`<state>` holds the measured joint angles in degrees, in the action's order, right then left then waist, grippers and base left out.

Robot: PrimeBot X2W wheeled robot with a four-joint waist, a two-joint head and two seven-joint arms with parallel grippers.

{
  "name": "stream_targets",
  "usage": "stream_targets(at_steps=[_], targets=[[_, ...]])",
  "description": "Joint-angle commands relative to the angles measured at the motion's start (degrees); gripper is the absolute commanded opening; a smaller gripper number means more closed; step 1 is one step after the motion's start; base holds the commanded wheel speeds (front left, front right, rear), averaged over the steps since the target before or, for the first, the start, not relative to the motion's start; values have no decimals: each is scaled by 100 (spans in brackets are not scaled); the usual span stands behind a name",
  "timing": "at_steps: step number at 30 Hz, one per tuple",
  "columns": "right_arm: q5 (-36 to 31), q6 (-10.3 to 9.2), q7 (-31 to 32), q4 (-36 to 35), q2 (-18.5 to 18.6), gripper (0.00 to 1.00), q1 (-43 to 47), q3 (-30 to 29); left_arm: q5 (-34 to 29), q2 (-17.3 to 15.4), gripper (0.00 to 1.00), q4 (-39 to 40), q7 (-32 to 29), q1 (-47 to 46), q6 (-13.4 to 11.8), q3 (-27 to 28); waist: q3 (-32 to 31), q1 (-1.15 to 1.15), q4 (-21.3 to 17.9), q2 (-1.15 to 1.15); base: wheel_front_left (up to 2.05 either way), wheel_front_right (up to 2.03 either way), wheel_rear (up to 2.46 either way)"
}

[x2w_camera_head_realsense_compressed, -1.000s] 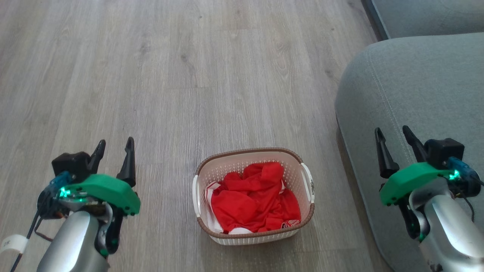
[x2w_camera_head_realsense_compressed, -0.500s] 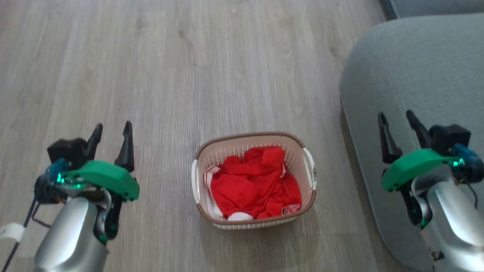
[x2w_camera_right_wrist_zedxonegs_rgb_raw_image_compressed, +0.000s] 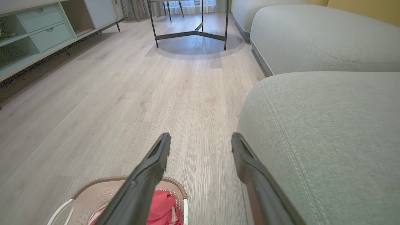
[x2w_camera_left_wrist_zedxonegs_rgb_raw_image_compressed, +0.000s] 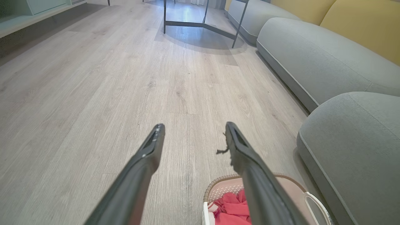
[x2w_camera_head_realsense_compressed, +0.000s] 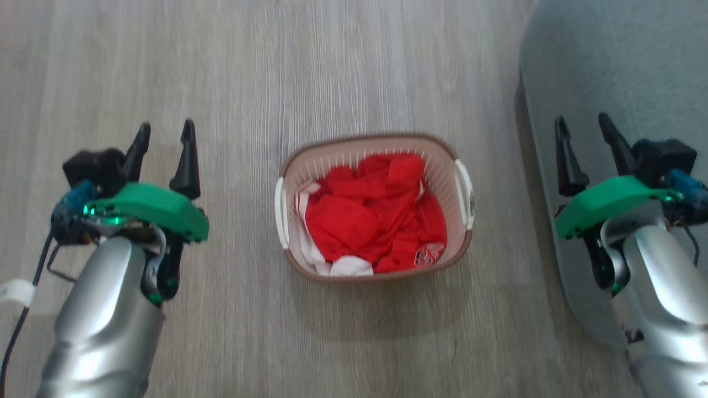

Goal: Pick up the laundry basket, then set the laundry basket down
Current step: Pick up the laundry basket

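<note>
The white side handles carry on the curve of the brown rim, so I expect the handles to stay firmly in place and raise the laundry basket level when I lift.
The laundry basket stands on the wood floor in the middle of the head view, cream-white and perforated, with a brown rim, white side handles and red and white clothes inside. It also peeks in at the bottom of the left wrist view and of the right wrist view. My left gripper hangs open to the basket's left, well apart from it, and shows in its own view. On the basket's right, over the sofa's edge, my right gripper is open too. Neither holds anything.
A grey sofa runs along the right, close to the basket and under my right arm. Far ahead stand a dark-legged table and a low pale-green cabinet on the left. Bare wood floor lies ahead and to the left.
The whole head view has shifted, so the camera has tilted down; the basket and sofa now sit higher in the picture. Both grippers stay open and beside the basket as before.
</note>
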<state>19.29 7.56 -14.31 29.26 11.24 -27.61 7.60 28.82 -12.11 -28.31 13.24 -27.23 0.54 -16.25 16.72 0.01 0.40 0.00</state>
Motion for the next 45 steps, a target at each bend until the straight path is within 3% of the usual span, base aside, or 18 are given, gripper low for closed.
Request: stream_targets(at_steps=[1,15,29,45], targets=[[-54,-8,-68,-119,-2,100,-175,65,2,-133,100,105,84,-323,19,167,349,-1,9,0,0,0,0],[-293,-8,-69,266,-247,100,-1019,10,-84,252,100,-988,167,-1533,348,77,1854,-1,48,0,0,0,0],[-384,-8,-69,1141,-557,100,-1661,334,-88,664,100,-2544,174,-2377,658,-292,2640,-1,-19,0,0,0,0],[-374,-8,-69,1975,-756,100,-2148,588,380,793,100,-3550,166,-2886,693,-1086,3206,-1,-87,0,0,0,0]])
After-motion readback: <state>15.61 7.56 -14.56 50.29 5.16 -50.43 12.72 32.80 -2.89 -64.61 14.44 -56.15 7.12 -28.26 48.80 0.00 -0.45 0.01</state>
